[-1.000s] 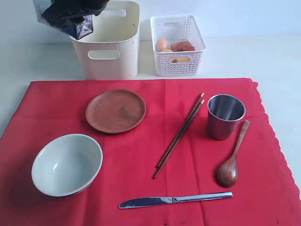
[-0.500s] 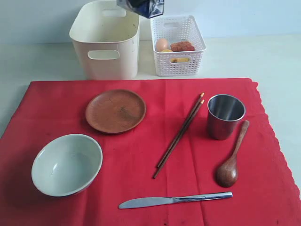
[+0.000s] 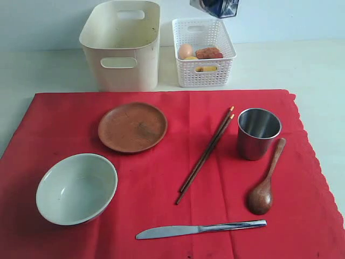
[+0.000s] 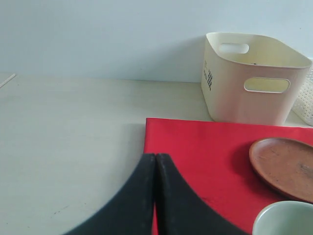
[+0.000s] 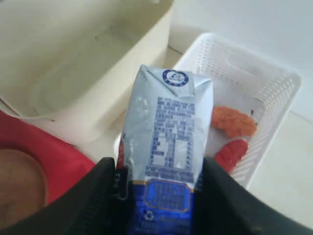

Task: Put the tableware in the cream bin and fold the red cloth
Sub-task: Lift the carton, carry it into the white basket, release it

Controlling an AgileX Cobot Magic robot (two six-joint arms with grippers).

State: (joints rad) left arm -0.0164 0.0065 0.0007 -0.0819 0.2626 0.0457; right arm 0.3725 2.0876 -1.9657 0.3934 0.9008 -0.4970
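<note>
The blue-white carton (image 3: 220, 6) hangs above the white basket's open top (image 3: 201, 42). My right gripper should keep lowering the carton until it is among the food, then let go.
The red cloth (image 3: 161, 178) lies flat with the tableware on it: pale bowl (image 3: 76, 188), brown plate (image 3: 132, 127), steel cup (image 3: 259, 133), chopsticks (image 3: 205, 154), wooden spoon (image 3: 265, 181) and knife (image 3: 200, 229). Behind the cloth stands the cream bin (image 3: 121, 46), empty inside (image 5: 73, 58). My right gripper (image 5: 159, 169) is shut on a blue-white carton (image 5: 168, 127), which hangs at the top of the exterior view (image 3: 215, 7) over the white basket. My left gripper (image 4: 155, 156) is shut on nothing, low over the cloth's corner (image 4: 195, 147); the exterior view does not show it.
The white lattice basket (image 3: 204, 51) stands to the right of the cream bin and holds an egg (image 3: 185, 50), a brown nugget (image 3: 208, 53) and a yellow piece. In the right wrist view the basket (image 5: 264, 98) lies under the carton.
The carton in my right gripper has travelled right, from over the cream bin's left rim to above the white basket. The tableware and cloth have not moved.
</note>
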